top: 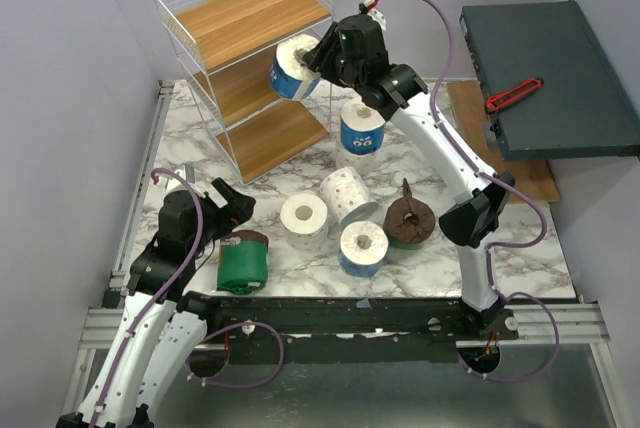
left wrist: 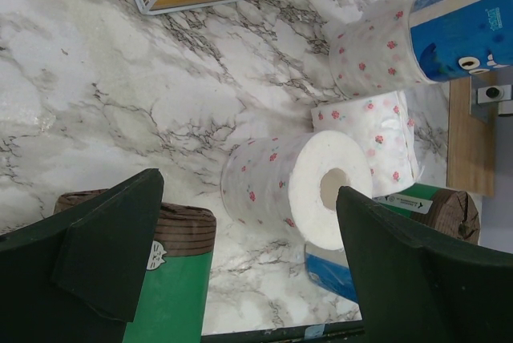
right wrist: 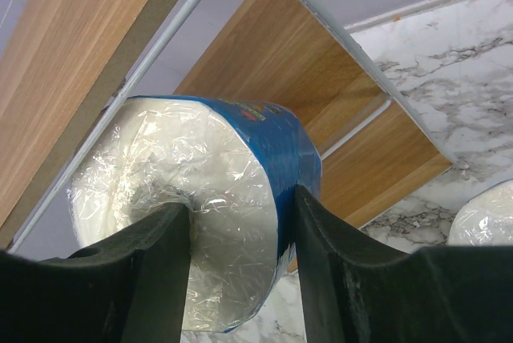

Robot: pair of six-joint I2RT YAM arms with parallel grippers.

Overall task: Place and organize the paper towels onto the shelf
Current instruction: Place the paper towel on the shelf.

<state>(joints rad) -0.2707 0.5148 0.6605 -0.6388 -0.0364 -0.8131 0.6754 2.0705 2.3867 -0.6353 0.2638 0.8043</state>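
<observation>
The top board's edge (top: 284, 37) is in the way of my right gripper in the blue roll's core. I should let go of the roll and push its front (top: 291, 86) further in from lower down.
My right gripper (top: 318, 60) is shut on a blue-wrapped paper towel roll (top: 293, 66), holding it in the air at the open side of the shelf (top: 250, 23), level with its middle board. In the right wrist view one finger sits in the roll's (right wrist: 200, 183) core and the other presses its blue side. My left gripper (top: 225, 210) hangs open and empty over the table, between a lying green roll (left wrist: 172, 279) and a pink-speckled roll (left wrist: 296, 187). Another blue roll (top: 362, 128) stands on a speckled roll; two more speckled rolls (top: 304, 218) (top: 345, 193), one standing and one lying, a blue roll (top: 363, 248) and a brown-ended roll (top: 409, 220) are on the marble table.
A dark grey-green flat box (top: 560, 68) lies at the right with a red-handled tool (top: 514, 94) on it, over a wooden board (top: 500, 138). Grey walls close in the left and back. A metal rail (top: 350, 313) runs along the near edge.
</observation>
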